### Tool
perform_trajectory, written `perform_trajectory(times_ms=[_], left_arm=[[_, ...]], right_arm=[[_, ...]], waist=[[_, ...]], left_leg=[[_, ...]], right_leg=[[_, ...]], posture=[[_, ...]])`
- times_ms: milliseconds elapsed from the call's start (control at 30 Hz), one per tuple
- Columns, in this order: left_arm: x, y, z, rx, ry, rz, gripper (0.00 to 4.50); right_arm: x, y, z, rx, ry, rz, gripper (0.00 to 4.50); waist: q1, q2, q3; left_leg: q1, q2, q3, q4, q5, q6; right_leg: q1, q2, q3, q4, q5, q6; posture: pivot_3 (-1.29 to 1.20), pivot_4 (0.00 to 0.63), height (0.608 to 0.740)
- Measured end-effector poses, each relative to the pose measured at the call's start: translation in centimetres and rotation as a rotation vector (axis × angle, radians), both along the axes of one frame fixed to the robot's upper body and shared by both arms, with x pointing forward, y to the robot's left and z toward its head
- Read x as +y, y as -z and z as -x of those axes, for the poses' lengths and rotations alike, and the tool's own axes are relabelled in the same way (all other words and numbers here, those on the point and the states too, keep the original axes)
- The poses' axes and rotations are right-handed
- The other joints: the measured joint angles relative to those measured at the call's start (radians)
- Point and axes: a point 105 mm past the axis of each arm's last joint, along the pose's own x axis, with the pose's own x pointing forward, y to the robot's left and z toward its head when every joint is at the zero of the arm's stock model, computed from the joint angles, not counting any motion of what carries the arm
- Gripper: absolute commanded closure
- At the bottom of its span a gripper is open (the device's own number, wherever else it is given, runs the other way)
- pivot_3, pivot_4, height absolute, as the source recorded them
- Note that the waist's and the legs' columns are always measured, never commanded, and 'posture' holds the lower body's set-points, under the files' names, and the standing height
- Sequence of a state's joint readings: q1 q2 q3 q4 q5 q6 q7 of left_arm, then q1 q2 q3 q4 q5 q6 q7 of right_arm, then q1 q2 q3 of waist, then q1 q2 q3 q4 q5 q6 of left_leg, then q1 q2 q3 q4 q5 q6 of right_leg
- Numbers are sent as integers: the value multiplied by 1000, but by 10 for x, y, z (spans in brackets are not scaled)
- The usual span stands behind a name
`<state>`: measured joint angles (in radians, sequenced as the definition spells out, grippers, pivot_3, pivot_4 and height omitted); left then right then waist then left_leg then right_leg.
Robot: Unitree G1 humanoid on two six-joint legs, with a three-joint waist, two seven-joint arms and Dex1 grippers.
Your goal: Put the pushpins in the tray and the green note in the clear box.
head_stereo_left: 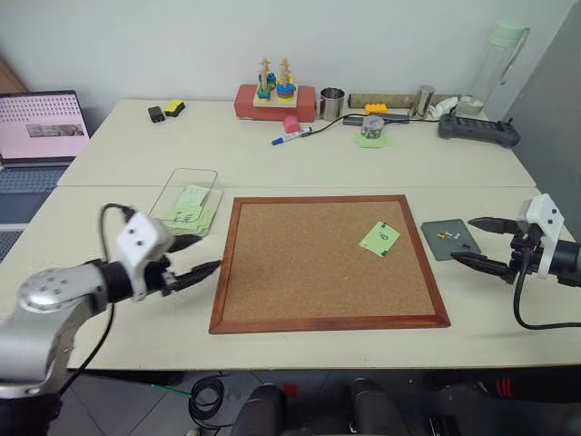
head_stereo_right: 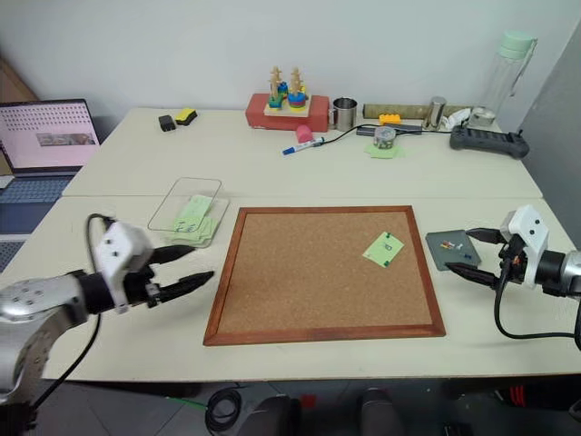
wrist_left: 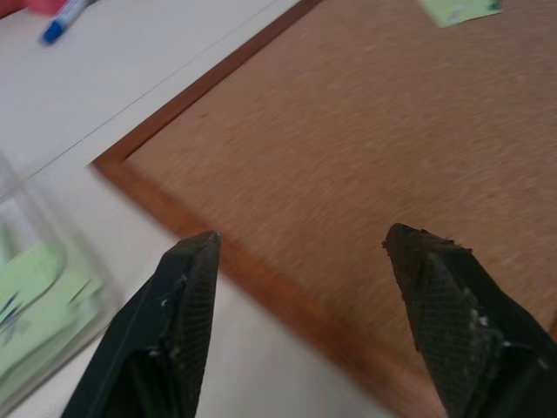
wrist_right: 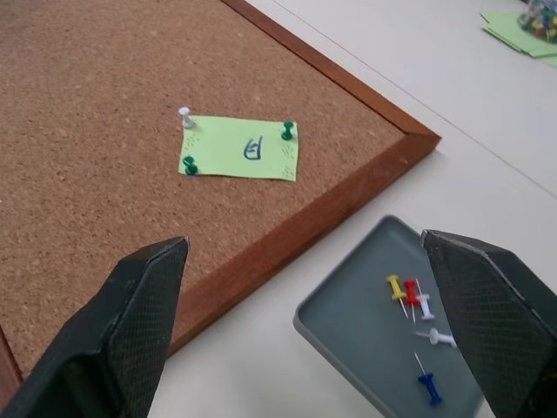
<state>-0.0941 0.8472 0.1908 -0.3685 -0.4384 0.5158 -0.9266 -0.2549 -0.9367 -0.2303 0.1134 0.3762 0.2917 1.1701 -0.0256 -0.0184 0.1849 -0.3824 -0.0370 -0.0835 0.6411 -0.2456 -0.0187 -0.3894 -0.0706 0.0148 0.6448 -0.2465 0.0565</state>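
My gripper will pull out a green pushpin, and the green note (head_stereo_left: 379,239) will stay on the corkboard because the white pushpin (wrist_right: 186,118) still pins another corner of it.
The green note (wrist_right: 241,148) lies on the right part of the corkboard (head_stereo_left: 309,272), held by three pushpins: a white one (wrist_right: 185,113) and two green ones (wrist_right: 287,131). Just right of the board sits the grey tray (wrist_right: 348,322) with several pushpins (wrist_right: 413,296) lying in it. My right gripper (head_stereo_left: 461,240) hovers open at the tray's right side, pointing toward the board. The clear box (head_stereo_left: 193,171) stands left of the board's far corner with scribbled green notes inside. My left gripper (head_stereo_left: 211,253) is open and empty near the board's left edge, just in front of the box.
A laptop (head_stereo_left: 41,132) sits at the far left. Along the back of the table are a red box with ring stackers (head_stereo_left: 275,98), a metal cup (head_stereo_left: 332,103), a blue marker (head_stereo_left: 290,136), a black controller (head_stereo_left: 478,130) and a tall bottle (head_stereo_left: 497,64).
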Motion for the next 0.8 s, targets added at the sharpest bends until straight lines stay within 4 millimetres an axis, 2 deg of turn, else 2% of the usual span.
perform_trajectory(times_ms=[67, 167, 300, 400, 533, 633, 700, 800], left_arm=[[-20, 2, -3, -5, 65, 14, 2528], [-52, 17, -4, 16, 161, 41, 3161], [-71, 40, -9, 37, 200, 41, 3879], [-81, 48, -18, 21, 208, 46, 4465], [-98, 54, -34, -9, 204, 90, 4494], [-108, 70, -40, 1, 205, 105, 4494], [-108, 79, -42, 16, 193, 109, 4494], [-108, 80, -44, -9, 198, 97, 4494]], right_arm=[[6, 0, 0, 2, -15, 3, 0], [21, 2, -4, -2, -43, -19, 0], [37, 5, -16, -8, -44, -48, 0], [48, 7, -24, -17, -41, -46, 0], [66, 12, -43, -26, -22, -60, 0], [76, 19, -63, -34, 12, -72, 0], [78, 25, -72, -37, 32, -59, 0], [81, 34, -82, -32, 47, -53, 0]], waist=[[0, 0, 0], [-4, 0, 0], [-4, 0, 0], [0, -1, 0], [-1, -1, 0], [-3, -1, 0], [-3, -1, 0], [-2, -1, 0]], left_leg=[[0, 0, 0, 0, 0, 0], [0, 0, 0, 0, 0, 0], [0, 0, 0, 0, 0, 0], [-1, -1, 0, 1, 0, 0], [-2, -2, 0, 2, 0, 0], [-1, -2, 0, 2, 0, 0], [-2, -2, 0, 2, 0, 0], [-1, -2, 0, 2, 0, 0]], right_leg=[[0, 0, 0, 0, 0, 0], [0, 0, 0, 0, 0, 0], [0, 1, 0, 1, 0, 0], [0, 1, 0, 0, 0, 1], [0, 0, 0, 0, 1, 3], [-1, 0, 1, 0, 2, 3], [-1, 0, 1, 1, 2, 3], [-1, 0, 0, 1, 2, 3]], posture=[[0, 150, 740], [0, 150, 740], [0, 150, 740], [0, 150, 740], [0, 150, 740], [0, 150, 740], [0, 150, 740], [0, 150, 740]])
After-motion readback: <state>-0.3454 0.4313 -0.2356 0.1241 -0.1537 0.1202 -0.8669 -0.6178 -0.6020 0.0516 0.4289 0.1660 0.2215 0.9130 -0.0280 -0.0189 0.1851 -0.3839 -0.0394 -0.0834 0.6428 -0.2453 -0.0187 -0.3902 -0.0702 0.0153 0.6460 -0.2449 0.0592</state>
